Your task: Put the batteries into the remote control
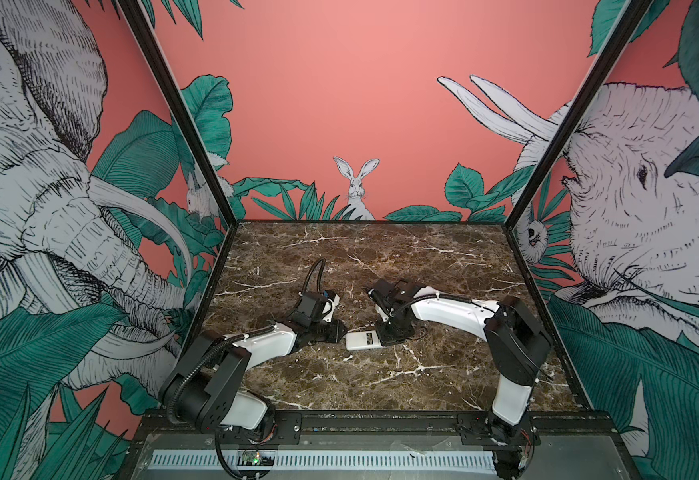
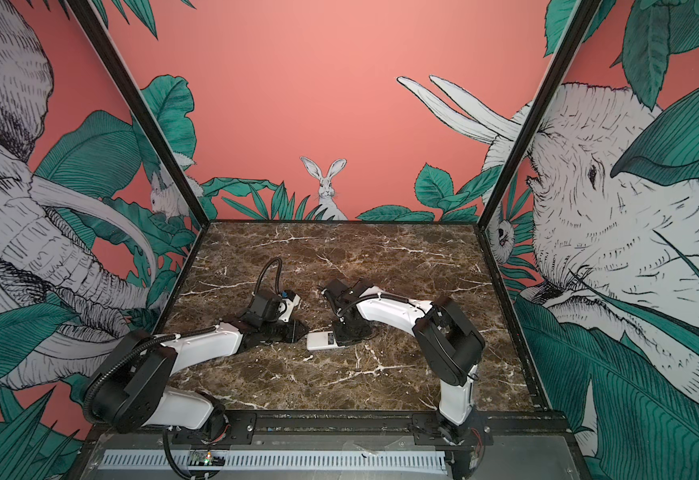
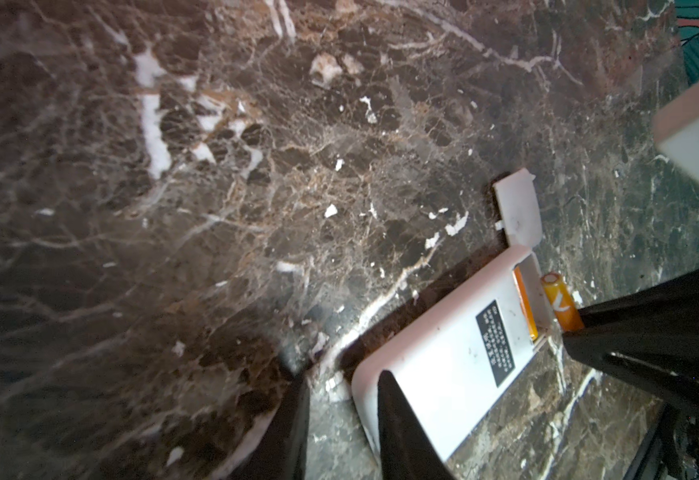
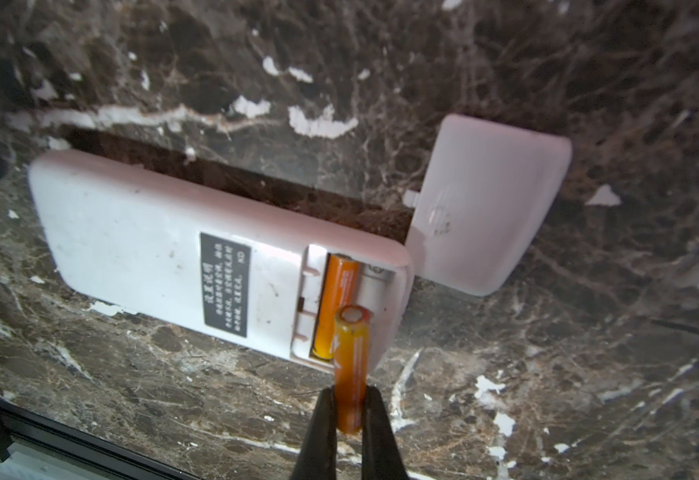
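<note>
The robot's right gripper is holding the second battery's rear end (image 4: pixel 350 412) past the rim of the remote control's bay, so the robot should let the battery go into the slot (image 4: pixel 372 293) and push that end down.
The white remote control (image 1: pixel 362 340) (image 2: pixel 321 341) lies back up on the marble table, dark label showing (image 4: pixel 152 249) (image 3: pixel 443 374). Its battery bay is open, and one orange battery (image 4: pixel 335 299) (image 3: pixel 524 299) lies inside it. My right gripper (image 4: pixel 350 392) (image 1: pixel 394 334) is shut on the second battery (image 4: pixel 352 357) (image 3: pixel 559 303), holding it just over the bay's empty slot. My left gripper (image 3: pixel 341 378) (image 1: pixel 341 330) sits at the remote's other end. Its jaws are slightly apart with marble showing between them, and one finger (image 3: pixel 397 415) lies over the remote's end.
The loose white battery cover (image 4: pixel 485 208) (image 3: pixel 518 212) lies on the marble just past the remote's open end. Patterned walls close in the table (image 1: pixel 381 257) on three sides. A black rail (image 1: pixel 381 419) runs along the front edge, where both arm bases are mounted.
</note>
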`<state>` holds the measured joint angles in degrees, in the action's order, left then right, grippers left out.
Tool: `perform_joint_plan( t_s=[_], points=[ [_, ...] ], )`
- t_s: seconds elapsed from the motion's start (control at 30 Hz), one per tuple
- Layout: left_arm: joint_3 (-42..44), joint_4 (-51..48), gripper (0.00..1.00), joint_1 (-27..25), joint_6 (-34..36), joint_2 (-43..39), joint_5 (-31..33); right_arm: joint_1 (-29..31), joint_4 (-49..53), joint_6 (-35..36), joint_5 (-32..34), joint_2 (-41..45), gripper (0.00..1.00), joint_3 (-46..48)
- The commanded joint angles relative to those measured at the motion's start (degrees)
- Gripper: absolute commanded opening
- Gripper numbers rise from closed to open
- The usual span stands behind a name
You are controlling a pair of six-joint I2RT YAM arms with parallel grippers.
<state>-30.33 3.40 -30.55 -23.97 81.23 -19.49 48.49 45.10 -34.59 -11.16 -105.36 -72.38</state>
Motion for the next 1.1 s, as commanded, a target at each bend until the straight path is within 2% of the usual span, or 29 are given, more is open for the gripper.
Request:
perform_joint_plan(
  t_s=[0.0,0.43,0.8,1.07],
  points=[
    [0.91,0.77,0.3,0.41,0.0,-2.1,-0.46,0.3,0.69,-1.03,0.67,-0.72,0.02,-0.04],
    [1.04,0.85,0.3,0.66,0.15,-2.35,-0.73,0.07,0.65,-1.97,1.17,-0.9,0.1,-0.26],
    [1.74,1.61,0.31,0.93,-0.09,-2.33,-0.84,-0.23,0.78,-1.71,1.72,-1.07,0.1,-0.66],
    [2.0,2.04,0.31,1.01,-0.14,-2.21,-0.99,-0.23,0.82,-1.73,1.73,-1.34,0.15,-1.09]
  ],
)
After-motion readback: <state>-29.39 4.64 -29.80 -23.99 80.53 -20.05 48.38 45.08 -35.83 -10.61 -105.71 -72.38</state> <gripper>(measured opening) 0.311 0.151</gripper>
